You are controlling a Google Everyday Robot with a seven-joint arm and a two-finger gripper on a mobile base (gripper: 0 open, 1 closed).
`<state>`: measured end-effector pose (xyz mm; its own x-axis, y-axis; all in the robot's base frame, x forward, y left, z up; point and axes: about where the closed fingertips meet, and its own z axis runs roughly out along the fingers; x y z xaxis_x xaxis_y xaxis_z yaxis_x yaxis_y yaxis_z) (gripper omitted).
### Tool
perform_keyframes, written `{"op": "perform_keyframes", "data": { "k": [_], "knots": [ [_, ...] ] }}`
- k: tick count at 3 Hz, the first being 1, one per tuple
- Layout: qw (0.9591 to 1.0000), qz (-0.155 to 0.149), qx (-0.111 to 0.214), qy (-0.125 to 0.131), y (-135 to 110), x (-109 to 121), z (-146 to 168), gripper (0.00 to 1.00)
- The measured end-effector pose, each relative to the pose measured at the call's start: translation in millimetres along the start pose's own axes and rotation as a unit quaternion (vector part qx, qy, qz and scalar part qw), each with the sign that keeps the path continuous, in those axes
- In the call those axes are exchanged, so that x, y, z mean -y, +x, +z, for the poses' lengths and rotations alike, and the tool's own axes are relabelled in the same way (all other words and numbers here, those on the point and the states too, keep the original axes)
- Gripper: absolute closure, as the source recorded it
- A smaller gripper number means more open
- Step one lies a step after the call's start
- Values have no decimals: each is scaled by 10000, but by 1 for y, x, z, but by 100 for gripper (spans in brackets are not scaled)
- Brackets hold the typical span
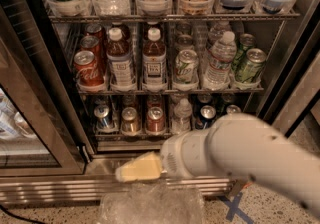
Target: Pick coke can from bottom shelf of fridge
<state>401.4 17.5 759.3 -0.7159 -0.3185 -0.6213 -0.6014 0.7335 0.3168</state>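
Observation:
Next, I swing the arm around and open the fingers toward the coke can point(155, 120), because my gripper points across the fridge's metal base point(106, 172).
The fridge point(283, 75) stands open in front of me, its racks full of drinks. On the bottom shelf point(131, 135) the coke can point(155, 120), small and dark red with a silver top, stands in the third lane from the left. A gold-brown can point(130, 121) is on its left, and a blue can point(103, 117) is further left. My gripper point(138, 168), cream-coloured at the end of the white arm point(240, 155), hovers over the shiny metal base, below and slightly left of the coke can. It is outside the shelf and holds nothing that I can see.
The glass door point(30, 118) hangs open at left. The middle rack holds a larger Coca-Cola can point(89, 70), brown bottles point(154, 63), water bottles and green cans. A dark can point(207, 114) and a small bottle stand right of the coke can. Crumpled clear plastic point(150, 205) lies on the floor below.

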Motion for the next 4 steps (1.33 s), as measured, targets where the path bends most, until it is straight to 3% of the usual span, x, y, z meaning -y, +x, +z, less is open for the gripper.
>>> {"op": "perform_keyframes", "data": {
  "k": [1,2,3,4],
  "knots": [
    [9982,471,-88,-355,28,-30,66,0],
    [9977,677,-78,-68,45,-27,99,0],
    [9919,934,400,763,53,23,75,0],
    [9666,1852,1216,1289,46,73,45,0]
  ]
}}
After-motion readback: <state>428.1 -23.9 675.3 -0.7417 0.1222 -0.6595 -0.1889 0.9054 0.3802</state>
